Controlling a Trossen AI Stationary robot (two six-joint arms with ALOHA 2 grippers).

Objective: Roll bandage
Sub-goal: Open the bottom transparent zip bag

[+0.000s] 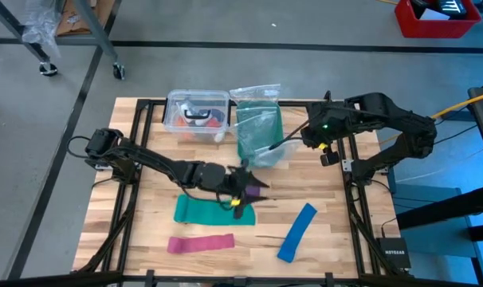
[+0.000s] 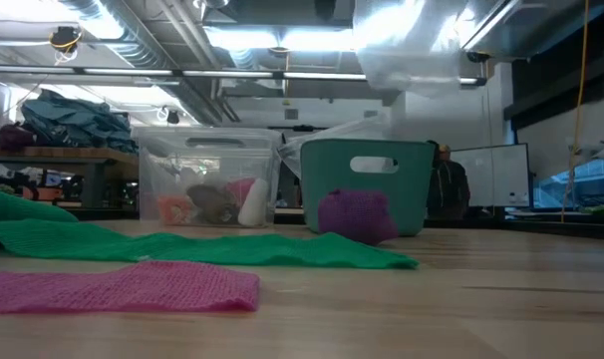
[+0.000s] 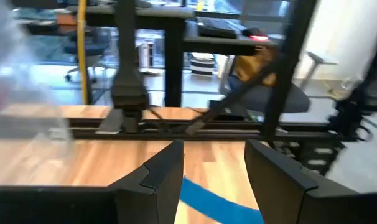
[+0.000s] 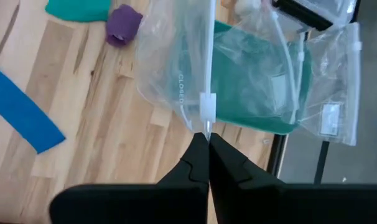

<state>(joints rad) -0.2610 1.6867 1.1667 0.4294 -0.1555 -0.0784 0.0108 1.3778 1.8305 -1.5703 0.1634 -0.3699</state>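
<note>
I should use my right gripper to bring the white slider [image 4: 207, 107] back between my left gripper's fingers, because the zip bag [image 4: 176, 65] hangs above the teal basket, past my open left gripper.
The bandage is a small purple roll [image 2: 357, 215] lying on the table in front of a teal basket [image 2: 367, 179]. It also shows in the right wrist view [image 4: 123, 23], beside a green strip [image 4: 76, 7]. My left gripper [image 3: 213, 152] is open and level above the roll [image 1: 256, 191], with nothing between its fingers. At the table's far right my right gripper [image 4: 207, 140] is shut on a clear plastic zip bag [image 4: 176, 74]. My right gripper pinches the bag's zip edge [image 4: 206, 118] between its two fingers, right by the white slider. The fingers slant down from above. The bag is drawn up off the table and reaches from the fingers toward the teal basket [image 1: 260, 131].
A green strip [image 1: 210, 211], a pink strip [image 1: 200, 243] and a blue strip [image 1: 297, 231] lie flat on the near half of the table. A clear lidded box [image 1: 198, 115] stands at the far edge beside the basket. A second clear bag [image 4: 328, 93] lies by the basket.
</note>
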